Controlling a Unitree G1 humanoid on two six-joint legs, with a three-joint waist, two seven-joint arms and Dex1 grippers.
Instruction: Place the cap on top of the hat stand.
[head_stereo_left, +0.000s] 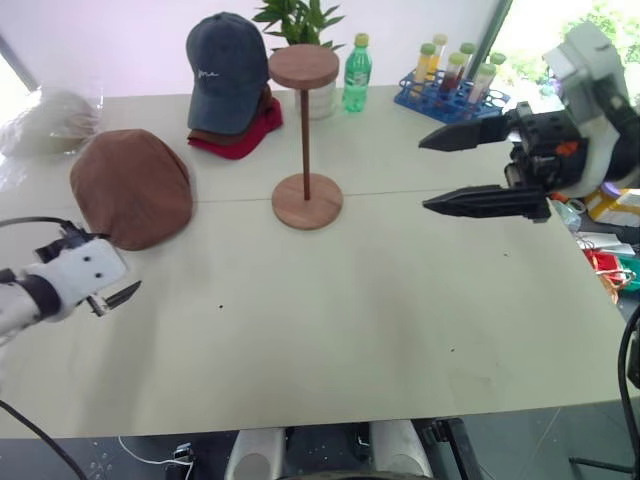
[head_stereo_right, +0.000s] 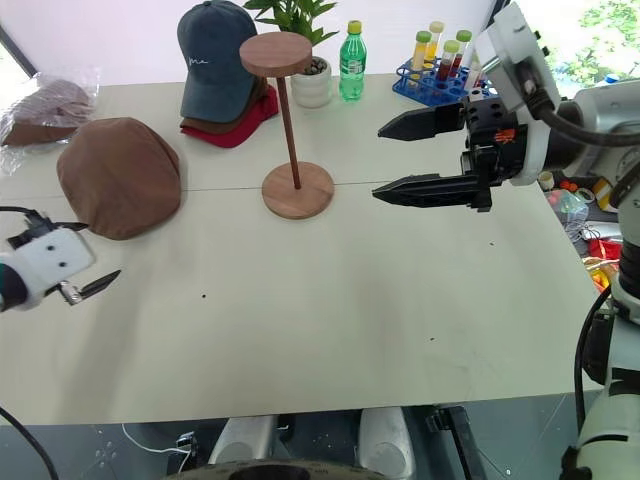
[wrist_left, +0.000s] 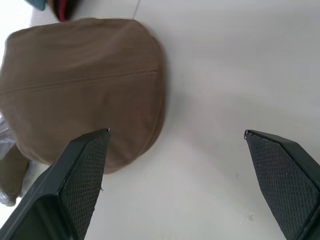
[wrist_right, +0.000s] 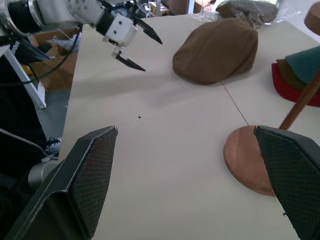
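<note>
The brown flat cap (head_stereo_left: 132, 188) has a wider top, so it should sag past the stand's top disc (head_stereo_left: 304, 66) and hide it when I lower the cap onto the stand.
The brown flat cap (head_stereo_left: 132, 188) lies on the table at the left, brim side toward me. The wooden hat stand (head_stereo_left: 306, 140) stands upright at the table's middle, its top disc (head_stereo_left: 303, 66) bare. My left gripper (wrist_left: 176, 132) hovers open just short of the cap's near edge, nothing between its fingers. My right gripper (head_stereo_left: 424, 175) is open too, raised above the table to the right of the stand and pointing left toward it. From the right wrist view, the stand's base (wrist_right: 250, 160), the cap (wrist_right: 217, 50) and the left gripper (wrist_right: 150, 55) are all seen.
A dark blue baseball cap (head_stereo_left: 225, 70) rests on a red cap (head_stereo_left: 240, 138) behind the stand. A potted plant (head_stereo_left: 300, 20), a green bottle (head_stereo_left: 356, 72) and a blue rack of tubes (head_stereo_left: 450, 88) line the far edge. A plastic bag (head_stereo_left: 50, 120) lies far left.
</note>
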